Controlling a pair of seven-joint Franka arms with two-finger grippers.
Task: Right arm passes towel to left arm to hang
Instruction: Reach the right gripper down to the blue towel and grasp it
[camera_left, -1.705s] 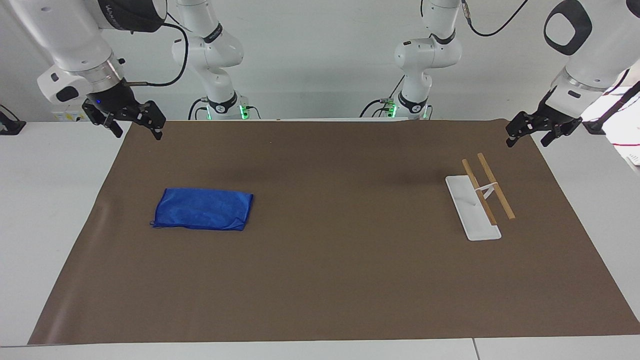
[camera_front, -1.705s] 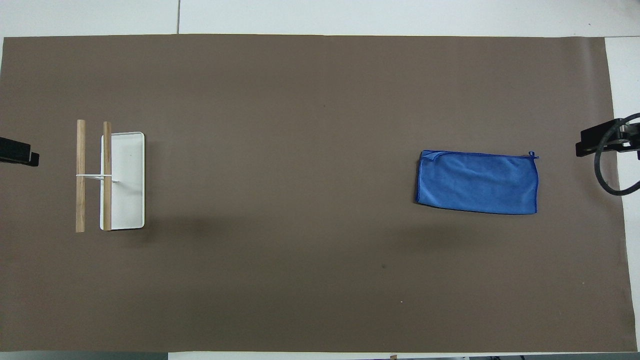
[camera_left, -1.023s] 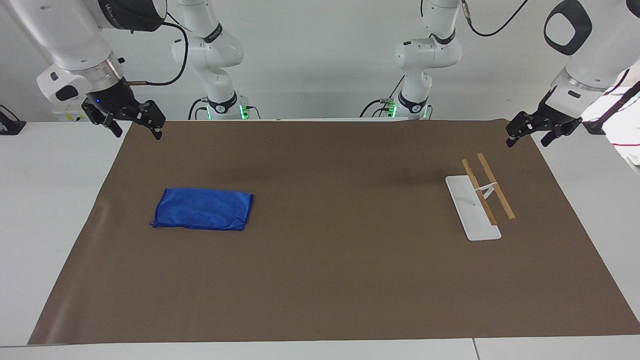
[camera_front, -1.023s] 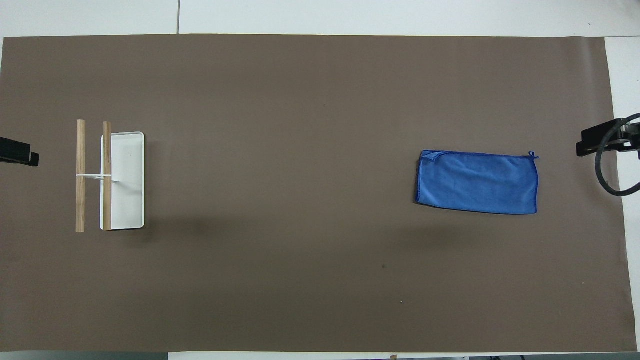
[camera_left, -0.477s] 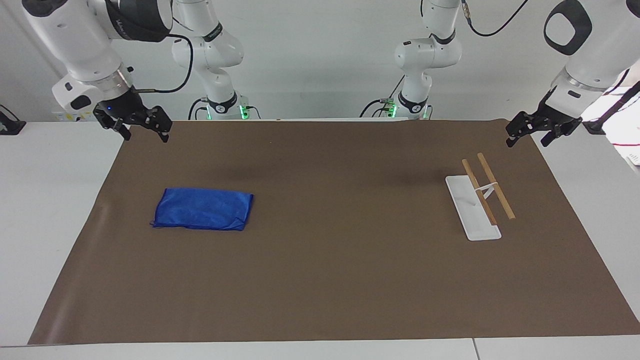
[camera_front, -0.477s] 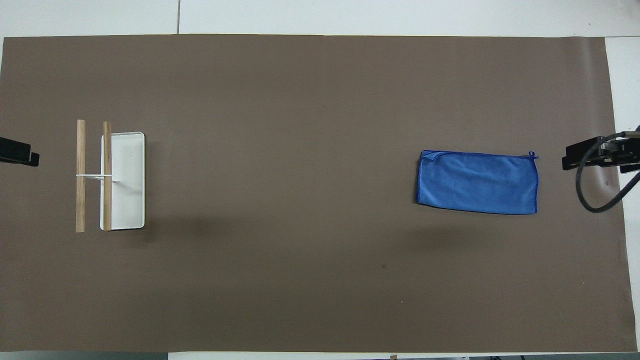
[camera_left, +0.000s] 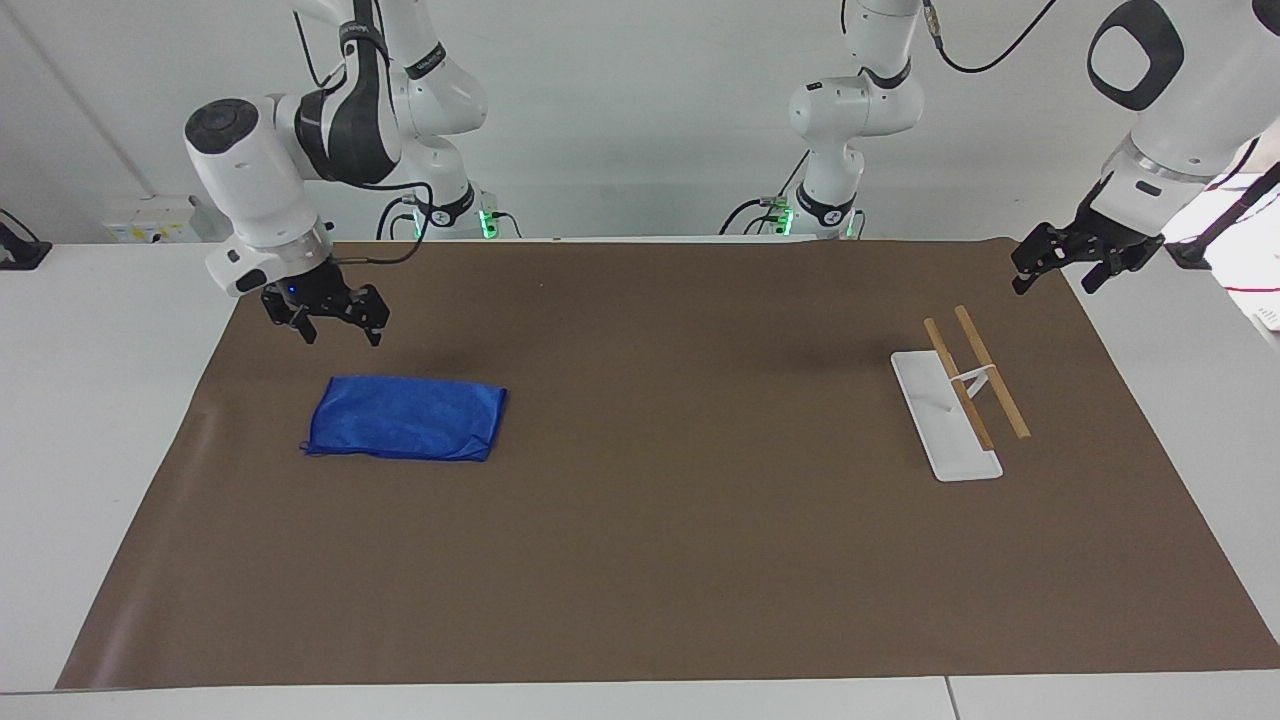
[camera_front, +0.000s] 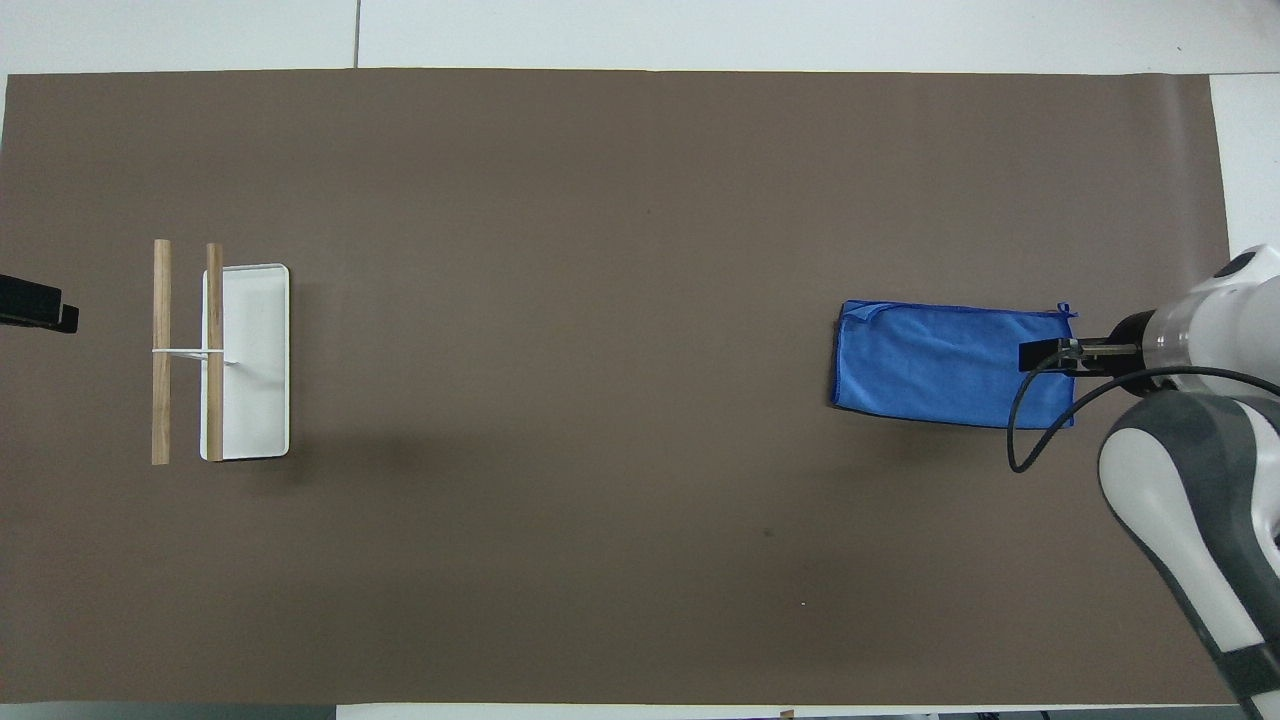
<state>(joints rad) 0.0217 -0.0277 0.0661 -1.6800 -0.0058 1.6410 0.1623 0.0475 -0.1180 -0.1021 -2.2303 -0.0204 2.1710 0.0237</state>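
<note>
The blue towel (camera_left: 408, 418) is lying flat and free under the open fingers of my right gripper, so I should keep going down toward the towel's middle (camera_front: 963, 364) until the fingers gather cloth.
The blue towel (camera_left: 405, 418) lies folded flat on the brown mat, toward the right arm's end of the table. Its small cord loop (camera_front: 1063, 308) sticks out at one corner. It shows in the overhead view too (camera_front: 940, 365). My right gripper (camera_left: 341, 335), with its blue light on, hangs open in the air and does not touch the towel. In the overhead view the right gripper (camera_front: 1047, 354) is over the towel's end toward the right arm. My left gripper (camera_left: 1055, 285) waits open and empty above the middle of the mat's edge at the left arm's end, and only its tip shows in the overhead view (camera_front: 38, 306).
A towel rack stands toward the left arm's end of the table: a white base (camera_left: 945, 430) with two wooden bars (camera_left: 990, 375) on a thin white post. In the overhead view the base (camera_front: 255, 400) lies beside the bars (camera_front: 161, 350). The brown mat (camera_left: 680, 520) covers the table.
The right arm has come down toward the towel, its gripper still open. The left arm, the towel and the rack have not moved.
</note>
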